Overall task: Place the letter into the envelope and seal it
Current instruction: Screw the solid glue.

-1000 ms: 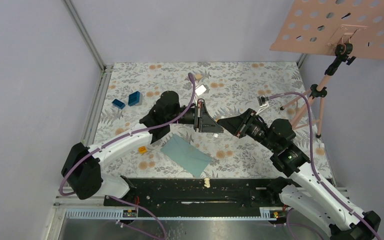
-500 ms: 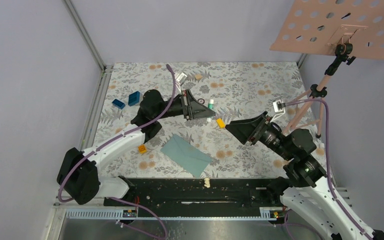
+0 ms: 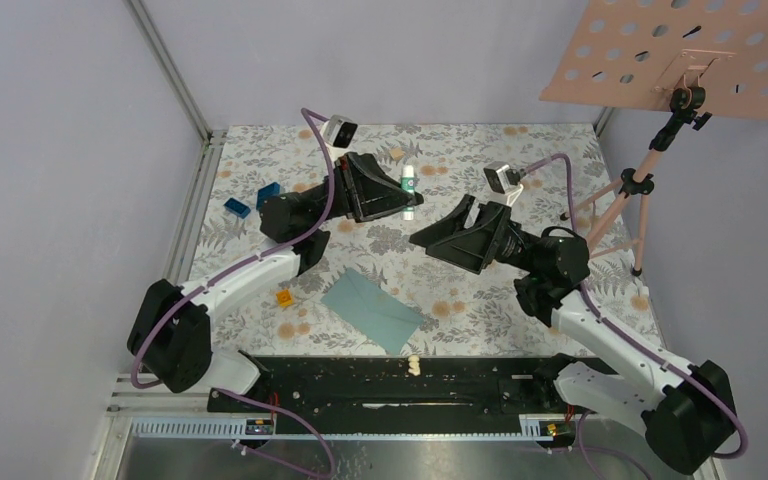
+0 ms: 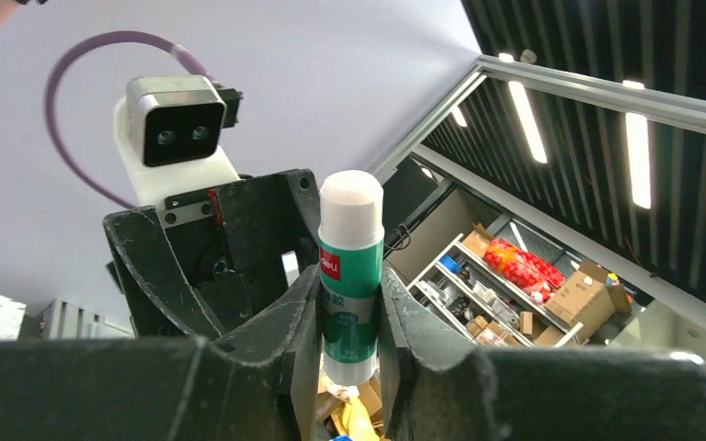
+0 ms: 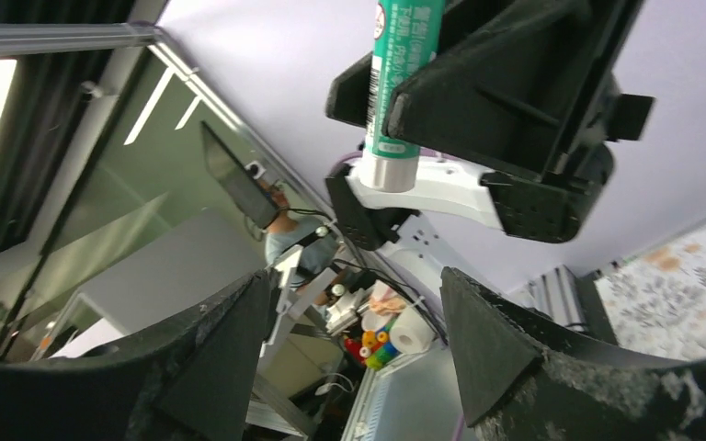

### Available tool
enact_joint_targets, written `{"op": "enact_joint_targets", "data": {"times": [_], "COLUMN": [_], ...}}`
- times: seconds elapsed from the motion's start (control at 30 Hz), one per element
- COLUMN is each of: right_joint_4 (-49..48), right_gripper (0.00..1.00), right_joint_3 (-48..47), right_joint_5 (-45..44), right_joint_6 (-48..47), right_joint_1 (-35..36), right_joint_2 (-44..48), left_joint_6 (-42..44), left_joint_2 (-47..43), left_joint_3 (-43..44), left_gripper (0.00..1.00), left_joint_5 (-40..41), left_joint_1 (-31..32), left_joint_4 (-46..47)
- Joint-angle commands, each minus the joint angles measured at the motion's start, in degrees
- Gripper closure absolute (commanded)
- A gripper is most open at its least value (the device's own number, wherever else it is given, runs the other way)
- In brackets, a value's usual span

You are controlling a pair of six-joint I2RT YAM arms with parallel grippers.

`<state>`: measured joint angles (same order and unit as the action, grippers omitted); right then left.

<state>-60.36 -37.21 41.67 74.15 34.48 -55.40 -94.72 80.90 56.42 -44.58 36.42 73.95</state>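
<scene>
The robot's left gripper has the glue stick pinched around its green body [image 3: 408,184], and the stick's end is free below. The right gripper should therefore close on the stick's lower end [image 3: 408,215].
The teal grey-green envelope [image 3: 372,310] lies flat on the floral tabletop near the front, between the two arms, flap side not discernible. The letter is out of view. My left gripper [image 3: 407,200] is raised above the table's middle, shut on a green-and-white glue stick [image 3: 409,184]. The left wrist view shows the stick [image 4: 351,276] upright, pinched between both fingers of the left gripper [image 4: 350,344]. My right gripper [image 3: 441,224] faces it from the right, open and empty. In the right wrist view the right gripper [image 5: 354,340] gapes wide, with the glue stick [image 5: 401,64] above it.
Two blue blocks [image 3: 268,194] [image 3: 237,207] sit at the left of the mat and a small orange piece [image 3: 284,297] lies near the left arm. A pink perforated board [image 3: 690,55] on a tripod [image 3: 628,200] stands at the back right.
The two grippers, close together before, have parted. The left one lifted the glue stick up and back. The right one opened wide and swung left toward the stick.
</scene>
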Motion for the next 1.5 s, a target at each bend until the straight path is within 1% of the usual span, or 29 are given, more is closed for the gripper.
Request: {"op": "enact_joint_targets", "data": {"times": [0.0, 0.13, 0.37, 0.63, 1.0, 1.23, 1.3, 1.37, 1.43, 1.47], "right_joint_4": [-19.26, -21.64, -22.01, -24.13, -24.41, -24.36, -24.37, -24.37, -24.37, -24.43], "right_gripper": [0.25, 0.26, 0.27, 0.29, 0.31, 0.33, 0.36, 0.41, 0.5, 0.57], "right_joint_3": [-3.88, -5.75, -10.21, -14.12, -17.16, -16.61, -16.34, -16.1, -15.92, -15.88], "right_joint_5": [2.85, 1.77, -0.03, -2.51, -3.25, -3.9, -4.12, -4.39, -4.62, -4.79], "right_joint_6": [9.16, 10.81, 10.09, 10.67, 10.62, 10.15, 10.07, 10.08, 10.14, 10.21], "right_joint_1": [0.14, 0.72, 3.81, 5.32, 6.91, 7.27, 7.26, 7.22, 7.26, 7.22], "right_joint_2": [-3.14, -6.8, -12.49, -16.98, -18.1, -16.74, -16.67, -16.82, -16.98, -17.11], "left_joint_6": [-3.39, -2.95, -2.75, -1.41, 0.39, 3.13, 4.13, 4.45, 4.22, 4.12], "left_joint_2": [-1.63, -2.97, -3.92, -5.38, -5.72, -6.42, -6.67, -6.73, -6.56, -6.46], "left_joint_3": [3.18, 3.25, 2.77, 1.48, -0.34, -1.14, -1.22, -1.31, -1.39, -1.47], "left_gripper": [1.0, 1.0, 1.0, 1.0, 1.0, 1.0, 1.0, 1.0, 1.0, 1.0], "left_joint_5": [1.07, 1.15, 0.98, 0.42, -0.09, -0.55, -0.69, -0.9, -0.99, -1.03], "left_joint_1": [-0.23, -0.22, -0.21, -0.22, -0.3, -0.34, -0.32, -0.32, -0.36, -0.32], "left_joint_4": [8.84, 8.49, 8.31, 6.85, 5.58, 3.14, 2.3, 2.27, 2.9, 3.29]}}
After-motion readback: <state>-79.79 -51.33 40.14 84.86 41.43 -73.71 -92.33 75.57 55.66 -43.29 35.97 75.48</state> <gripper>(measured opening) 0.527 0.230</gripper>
